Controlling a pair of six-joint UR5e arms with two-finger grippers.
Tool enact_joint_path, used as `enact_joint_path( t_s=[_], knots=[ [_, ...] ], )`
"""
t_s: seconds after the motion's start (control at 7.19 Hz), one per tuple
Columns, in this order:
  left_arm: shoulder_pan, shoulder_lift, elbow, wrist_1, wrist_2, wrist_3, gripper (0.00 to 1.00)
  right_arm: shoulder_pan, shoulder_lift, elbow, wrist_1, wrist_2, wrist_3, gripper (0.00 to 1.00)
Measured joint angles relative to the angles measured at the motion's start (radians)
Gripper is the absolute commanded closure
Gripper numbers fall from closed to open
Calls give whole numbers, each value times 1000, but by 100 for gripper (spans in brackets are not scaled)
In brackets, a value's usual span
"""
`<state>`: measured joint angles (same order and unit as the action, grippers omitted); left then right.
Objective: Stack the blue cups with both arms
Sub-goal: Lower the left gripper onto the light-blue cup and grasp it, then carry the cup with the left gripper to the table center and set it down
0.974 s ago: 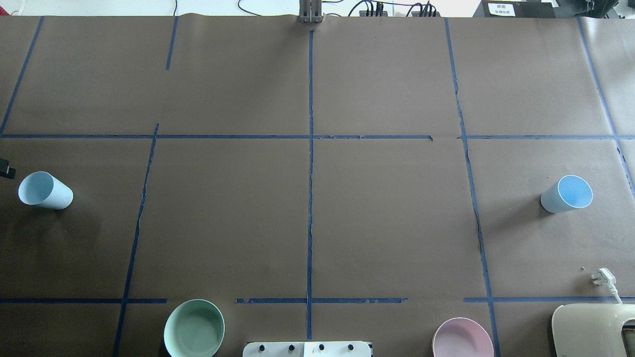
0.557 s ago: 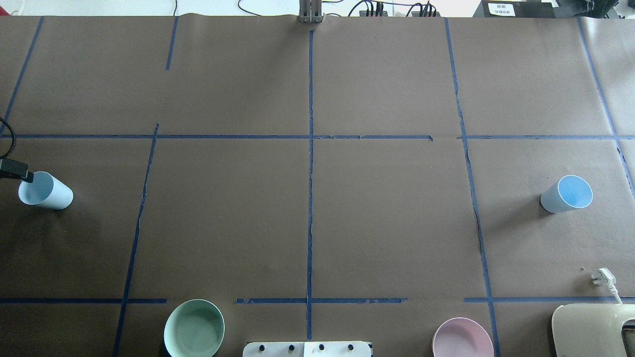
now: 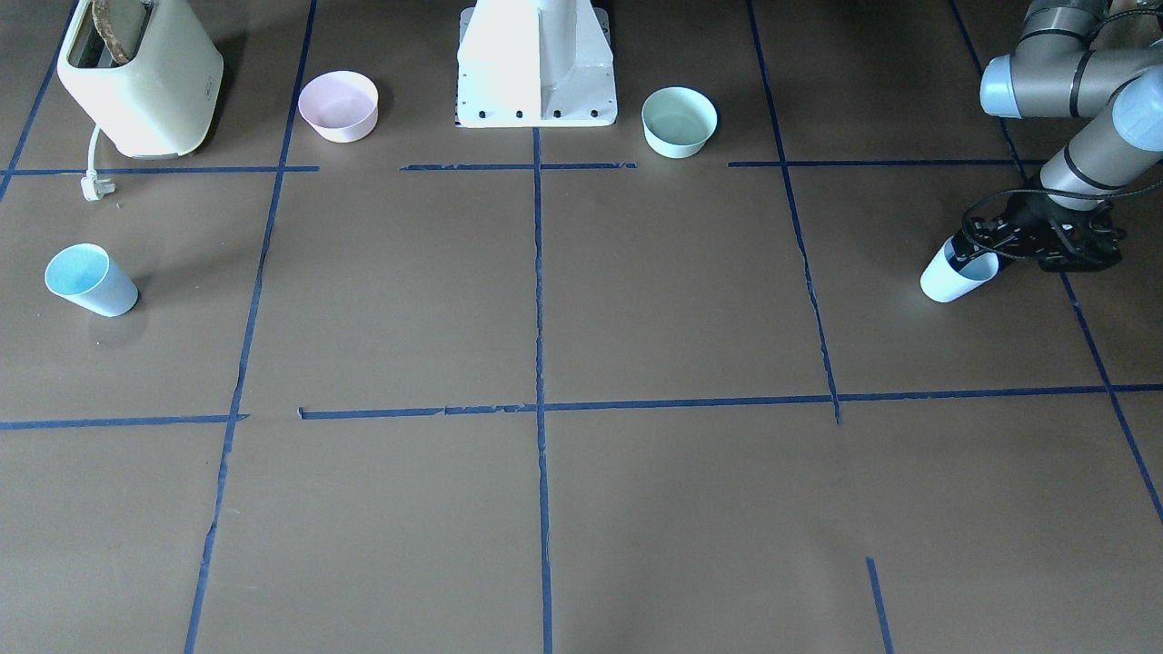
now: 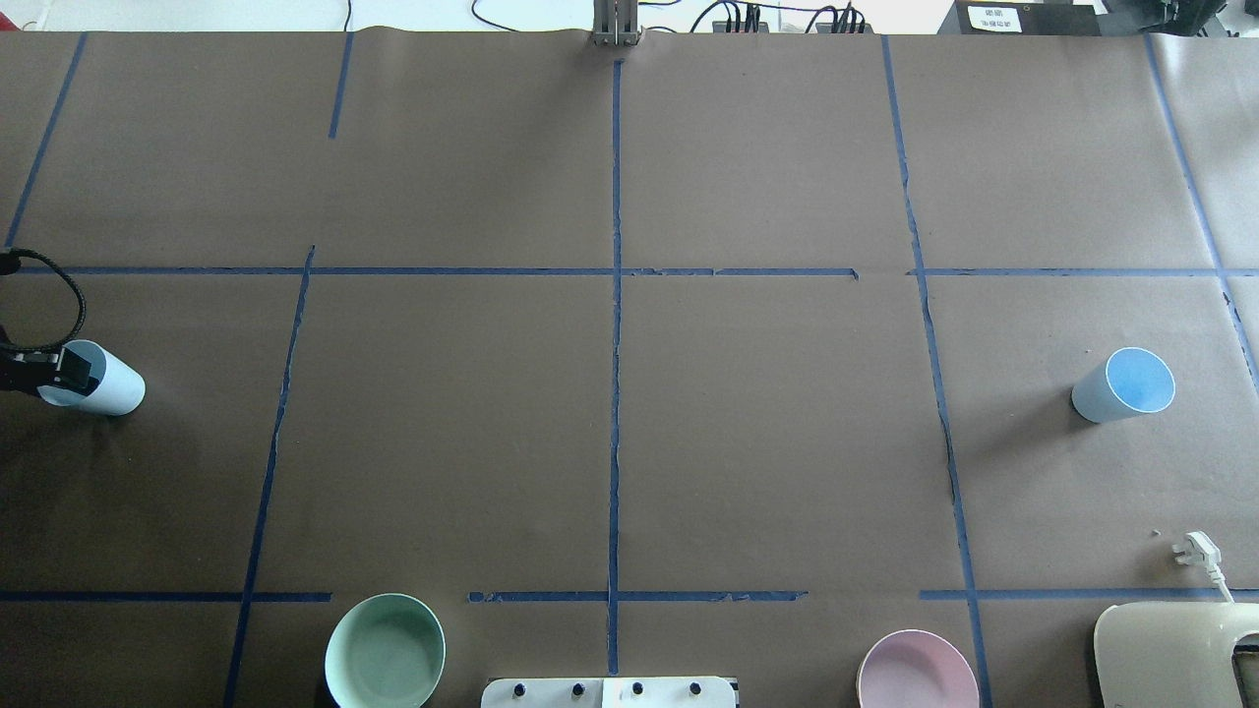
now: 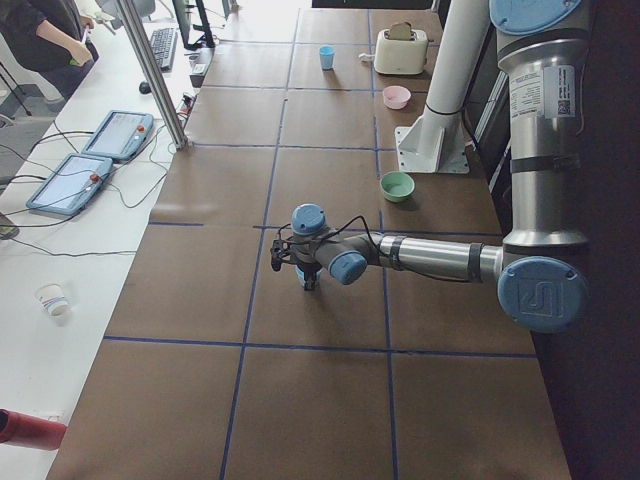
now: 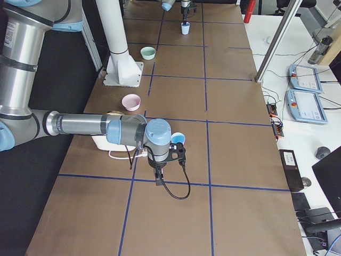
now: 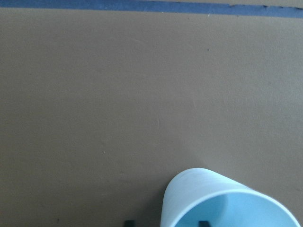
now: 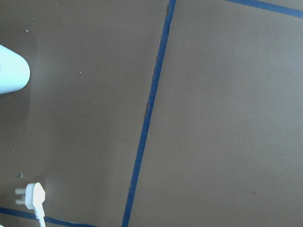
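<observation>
My grippers will stack the cups, and the cups should sit deep inside each other with their rims close together, because each blue cup (image 3: 952,274) narrows from an open rim to a smaller base (image 3: 124,300).
Two pale blue cups stand upright on the brown table. The left cup (image 4: 110,386) is at the far left; it also shows in the front view (image 3: 943,282) and the left wrist view (image 7: 222,201). My left gripper (image 4: 71,369) is at its rim, open, with one fingertip (image 7: 203,222) inside the cup and the other outside its wall. The right cup (image 4: 1124,385) stands alone at the far right, also in the front view (image 3: 89,280). My right gripper (image 6: 161,166) shows only in the right side view, beside that cup; I cannot tell whether it is open or shut.
A mint-green bowl (image 4: 385,651) and a pink bowl (image 4: 917,671) sit on either side of the white pedestal base (image 4: 608,692). A cream toaster (image 4: 1175,654) with its loose white plug (image 4: 1195,548) is at the near right corner.
My left gripper has come in from the table's left edge and now sits at the left cup's rim. Neither cup has moved.
</observation>
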<state>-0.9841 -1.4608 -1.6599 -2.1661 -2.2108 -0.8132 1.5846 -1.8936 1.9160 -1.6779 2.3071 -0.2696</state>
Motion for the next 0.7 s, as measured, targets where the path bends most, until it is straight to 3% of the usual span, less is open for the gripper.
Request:
enact_joint_path(
  t_s=[0.42,0.7],
  knots=[
    [1,-44,-33,37,-42,-27,100,0,-1,0,1,0,1,0],
    [11,-193,-83,174,-67,-147,100,0,0,3,1,1,1,0]
  ],
)
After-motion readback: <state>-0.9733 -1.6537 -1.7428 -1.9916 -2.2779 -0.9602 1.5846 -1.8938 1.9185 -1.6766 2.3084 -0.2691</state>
